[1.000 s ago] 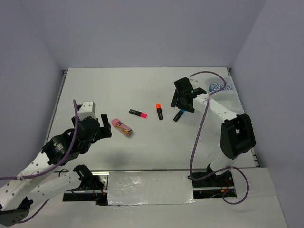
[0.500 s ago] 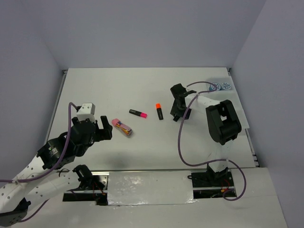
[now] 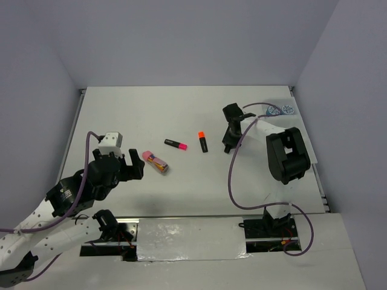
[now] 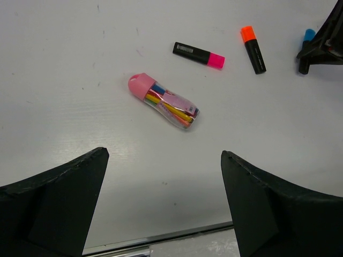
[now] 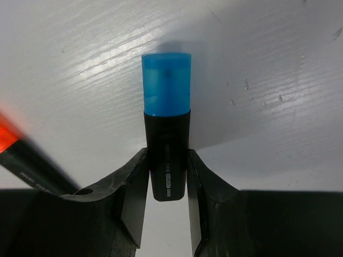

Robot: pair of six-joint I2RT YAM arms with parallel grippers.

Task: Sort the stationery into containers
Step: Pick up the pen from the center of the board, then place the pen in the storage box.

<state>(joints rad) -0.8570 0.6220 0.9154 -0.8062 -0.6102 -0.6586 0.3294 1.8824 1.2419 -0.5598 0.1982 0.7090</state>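
The fingers hold the highlighter's black body [image 5: 168, 163] squarely, so my right gripper should next carry the blue-capped highlighter to the open compartment [image 3: 295, 124] beside the round items until it hangs inside.
My right gripper [image 3: 228, 145] [image 5: 166, 160] is down at the table, shut on the black barrel of the blue-capped highlighter [image 5: 166, 128]. Its cap sticks out past the fingertips. In the top view the gripper hides most of that pen. The orange-capped highlighter [image 3: 202, 141] [image 4: 253, 49] lies just left of it, and the pink-capped one [image 3: 175, 144] [image 4: 198, 53] further left. The clear pink-capped bottle of coloured pens [image 3: 155, 161] [image 4: 163, 101] lies just right of my left gripper [image 3: 135, 163] [image 4: 163, 155], which hovers open and empty. Two round blue-and-white items [image 3: 279, 110] sit at the back right. The other containers are too faint to make out clearly.
Grey walls close the table at the back and both sides. The right arm's purple cable [image 3: 233, 175] loops over the table's right half. A metal strip [image 4: 161, 235] runs along the near edge below my left gripper.
The right gripper came down over the blue-capped highlighter and closed on its barrel. The left arm shifted only slightly and stayed open.
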